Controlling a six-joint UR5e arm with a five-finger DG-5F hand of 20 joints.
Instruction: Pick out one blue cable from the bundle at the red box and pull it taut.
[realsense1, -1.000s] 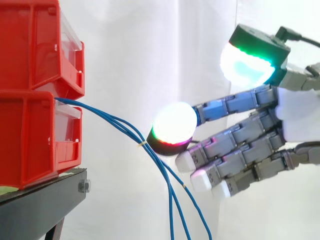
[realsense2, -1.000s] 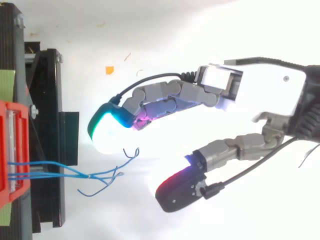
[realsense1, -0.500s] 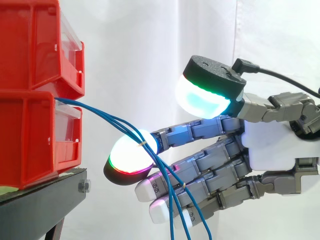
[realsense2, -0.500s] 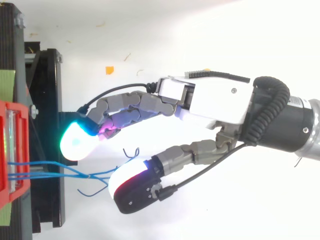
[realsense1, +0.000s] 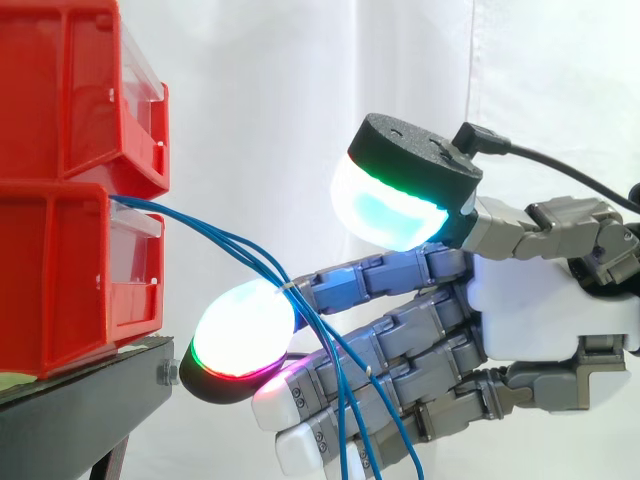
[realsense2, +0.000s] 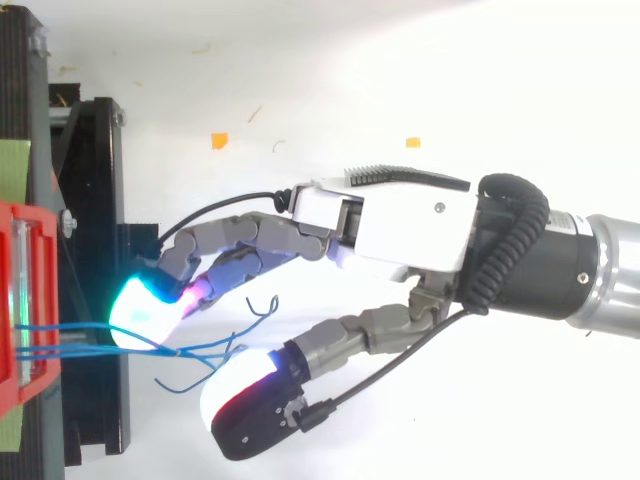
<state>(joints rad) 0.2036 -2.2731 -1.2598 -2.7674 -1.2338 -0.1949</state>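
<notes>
The robot can expect the blue cables (realsense1: 316, 318) to bend up into an arch when its gripper lifts them, because they hold a smooth curve out from the lower red bin.
Several thin blue cables (realsense1: 225, 238) come out of the lower red bin (realsense1: 60, 280) and droop down to the right, tied together by a small band. From above, the cables (realsense2: 90, 338) leave the bin (realsense2: 22, 300) and end in loose curls. My hand (realsense1: 555, 320) reaches in from the right, open, with its fingers stretched toward the bin. In the side view the cables cross in front of the fingers (realsense1: 400, 345). From above, the hand (realsense2: 400, 220) has a cyan pad (realsense2: 140, 305) just beside the cables and a red-edged pad (realsense2: 240, 410) on their other side. Nothing is pinched.
Two red bins are stacked on a black stand (realsense1: 85, 410), whose edge (realsense2: 95, 250) lies just under the cyan pad. A white curtain hangs behind. Small orange scraps (realsense2: 219, 140) lie on the white floor beyond the hand.
My hand has moved left toward the bins and a little lower. Its glowing pads now flank the cable bundle, and the fingers have passed behind the cables. The cables hang as before.
</notes>
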